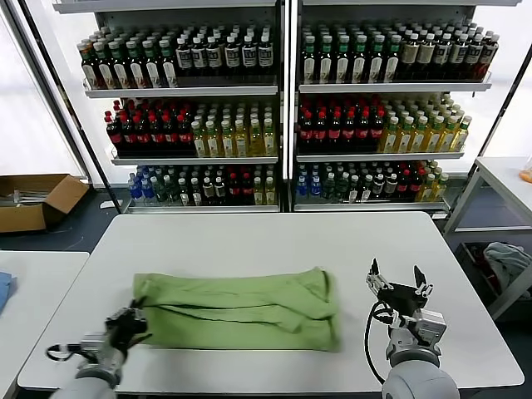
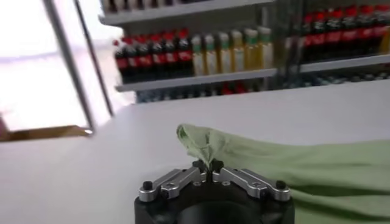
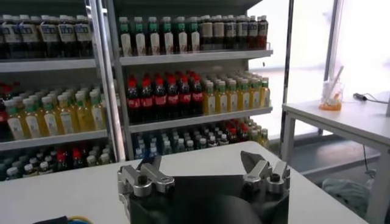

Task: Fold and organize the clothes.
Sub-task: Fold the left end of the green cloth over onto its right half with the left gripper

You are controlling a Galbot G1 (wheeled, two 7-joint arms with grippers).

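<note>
Next, I bring the shirt's end at my left gripper over toward the opposite end (image 1: 322, 312) to halve the shirt, since it lies in a long strip (image 1: 237, 312).
The light green shirt (image 1: 241, 310) lies folded into a long strip across the near half of the white table (image 1: 274, 241). My left gripper (image 1: 135, 321) is at the strip's left end, shut on a pinch of its cloth. In the left wrist view the gripper (image 2: 208, 165) clamps a raised tip of the shirt (image 2: 286, 164). My right gripper (image 1: 397, 281) is open and empty, pointing forward, to the right of the shirt and apart from it. In the right wrist view (image 3: 201, 163) nothing lies between its fingers. The collar, buttons and logo are hidden.
Shelves of bottles (image 1: 283, 108) stand behind the table. A cardboard box (image 1: 37, 199) lies on the floor at far left. A second white table (image 1: 499, 179) is at right, with a grey-blue cloth bundle (image 1: 505, 259) below it. A small blue cloth (image 1: 3, 291) lies on the left side table.
</note>
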